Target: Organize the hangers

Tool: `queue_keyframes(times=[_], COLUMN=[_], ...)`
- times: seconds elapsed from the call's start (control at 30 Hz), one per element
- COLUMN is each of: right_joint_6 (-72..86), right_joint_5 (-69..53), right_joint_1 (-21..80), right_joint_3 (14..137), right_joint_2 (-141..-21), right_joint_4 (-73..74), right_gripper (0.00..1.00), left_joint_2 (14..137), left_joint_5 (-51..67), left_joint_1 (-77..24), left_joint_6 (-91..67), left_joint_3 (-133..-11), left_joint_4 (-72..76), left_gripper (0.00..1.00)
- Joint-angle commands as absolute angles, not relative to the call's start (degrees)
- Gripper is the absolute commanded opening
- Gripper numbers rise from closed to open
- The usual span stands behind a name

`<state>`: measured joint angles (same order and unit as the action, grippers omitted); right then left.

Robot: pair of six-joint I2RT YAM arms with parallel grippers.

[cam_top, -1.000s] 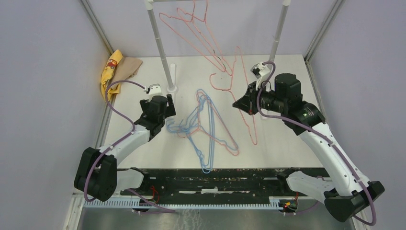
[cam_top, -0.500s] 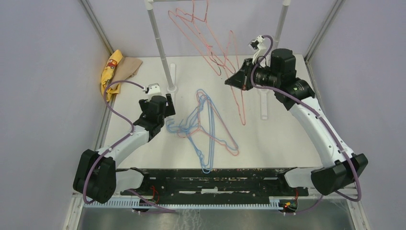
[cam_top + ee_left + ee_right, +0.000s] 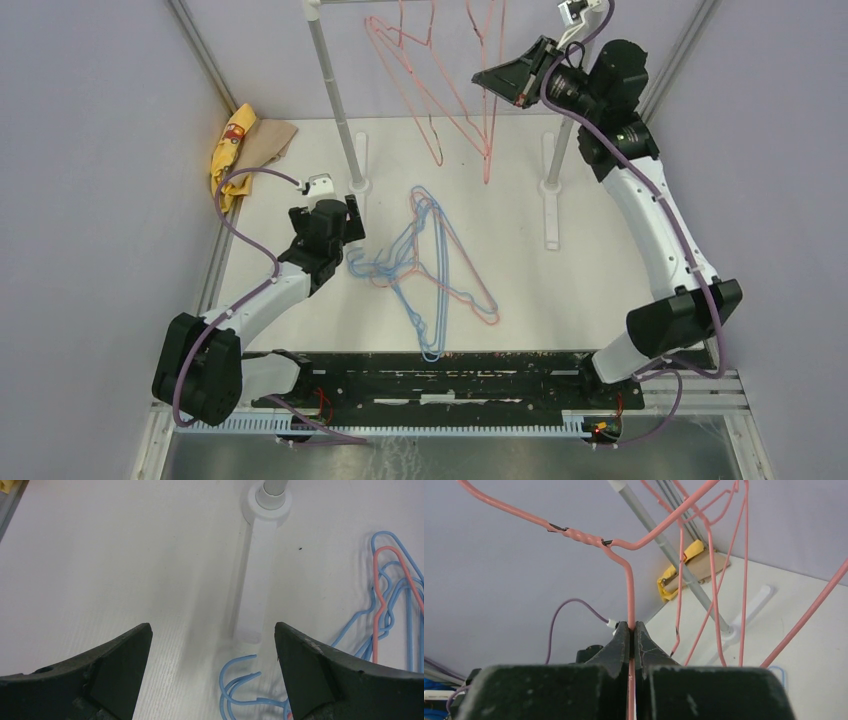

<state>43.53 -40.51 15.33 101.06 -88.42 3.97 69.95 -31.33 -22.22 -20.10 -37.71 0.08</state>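
My right gripper is holding the pink hanger below its twisted neck [image 3: 584, 536] and leaving the hanger's hook free. I should carry on guiding the hanger until the rack's rail [image 3: 372, 1] carries it.
Several light blue hangers [image 3: 425, 270] lie tangled on the table's middle with one pink hanger [image 3: 482, 305] among them. My left gripper [image 3: 350, 232] is open and empty just left of their hooks. The left wrist view shows the blue hooks [image 3: 240, 680] between its fingers [image 3: 212, 645] and the pink wire [image 3: 382, 595] at the right. My right gripper [image 3: 483, 78] is raised high by the rack and shut on a pink hanger [image 3: 487, 165] that dangles from it. The right wrist view [image 3: 631, 627] shows the wire [image 3: 629, 590] pinched below its twisted neck. Other pink hangers [image 3: 436, 158] hang on the rack.
The rack's left pole [image 3: 335, 100] and right pole [image 3: 562, 140] stand on white feet at the table's back; the left foot shows in the left wrist view [image 3: 270, 500]. A yellow cloth [image 3: 235, 140] and a brown one [image 3: 268, 140] lie at the back left corner.
My right arm has lifted the pink hanger off the table and up and back to the level of the rack's bar. The left arm has not moved.
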Motion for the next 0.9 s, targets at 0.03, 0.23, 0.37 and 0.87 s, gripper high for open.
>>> queue_keyframes(times=[0.03,0.23,0.37,0.87], right_joint_6=[52.96,56.94,58.29,57.92], right_joint_5=[-39.31,-36.05,-35.11,-33.17], right_joint_1=[14.48,14.46,14.42,14.37], right_joint_3=[105.69,106.98,107.42,110.42], right_joint_2=[-93.33,-96.76,-98.18,-103.33], right_joint_4=[-8.06,-11.95,-12.11,-1.82], right_gripper=[0.01,0.01,0.01,0.04], left_joint_2=[69.10,69.26,69.67,68.83], left_joint_5=[-34.41,-35.02,-35.01,-35.73], left_joint_1=[-22.30,-22.32,-22.28,-22.26], left_joint_6=[-17.71,-17.24,-17.15,-16.96], left_joint_3=[-39.11,-39.03,-38.96,-38.49], left_joint_4=[1.68,1.66,1.68,1.37], left_gripper=[0.99,0.99,0.99,0.99])
